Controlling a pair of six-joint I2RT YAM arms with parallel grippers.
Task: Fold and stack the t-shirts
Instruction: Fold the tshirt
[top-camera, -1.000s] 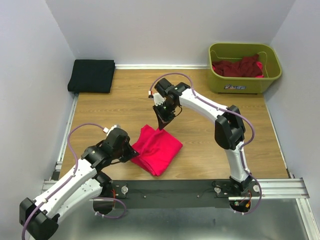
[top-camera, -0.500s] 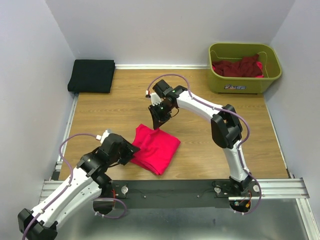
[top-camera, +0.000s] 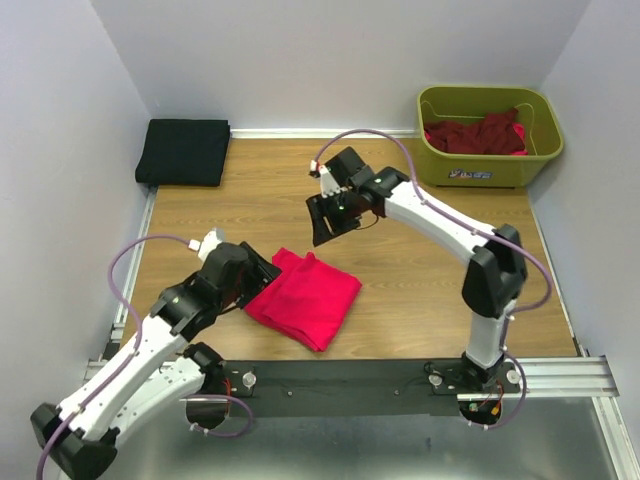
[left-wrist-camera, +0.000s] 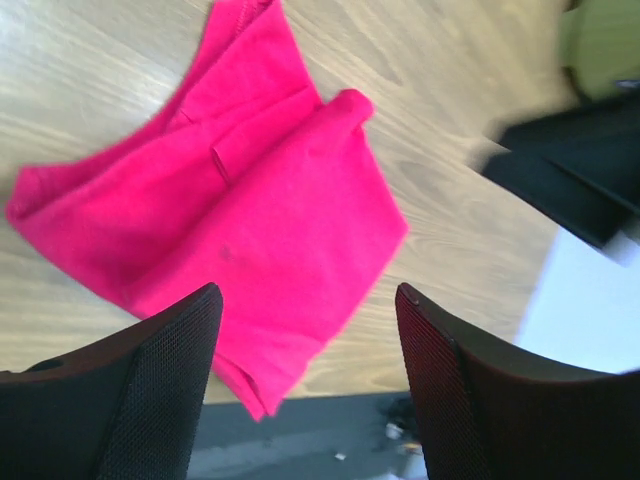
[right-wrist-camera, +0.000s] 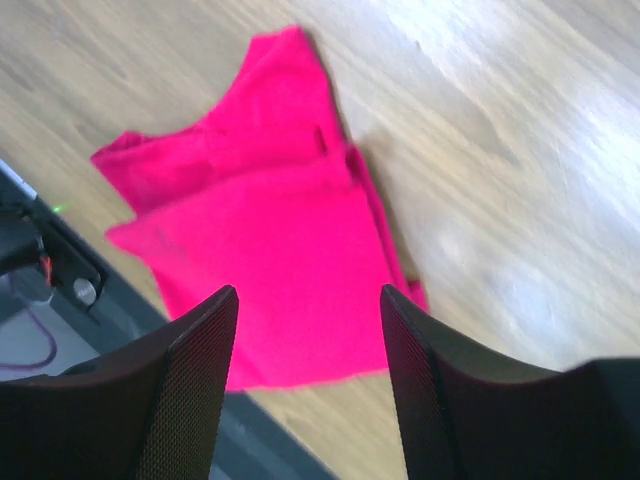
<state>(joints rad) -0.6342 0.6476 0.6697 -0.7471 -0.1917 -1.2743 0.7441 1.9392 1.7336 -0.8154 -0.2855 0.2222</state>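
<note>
Next, my left gripper pinches the flap's outer edge (left-wrist-camera: 82, 272) while my right gripper takes the pink-red t-shirt's fold (left-wrist-camera: 255, 180), because the fold lies over the t-shirt's side flap.
A bright pink-red t-shirt (top-camera: 305, 297) lies folded on the wooden table near the front edge; it also fills the left wrist view (left-wrist-camera: 230, 210) and the right wrist view (right-wrist-camera: 260, 250). My left gripper (top-camera: 262, 272) (left-wrist-camera: 305, 335) hovers at the shirt's left edge, open, with nothing between its fingers. Lifted above the table behind the shirt, my right gripper (top-camera: 326, 222) (right-wrist-camera: 308, 345) is open and empty too. A black t-shirt (top-camera: 183, 151) lies folded at the back left corner. Dark maroon t-shirts (top-camera: 475, 133) sit heaped in the tub.
An olive-green plastic tub (top-camera: 436, 160) stands at the back right against the wall. White walls close in the table on three sides. A black metal rail (top-camera: 350, 375) with both arm bases runs along the near edge.
Both grippers went from shut on the pink-red shirt to open and let it go. The right gripper rose and drew back to the right; the left pulled away to the left.
</note>
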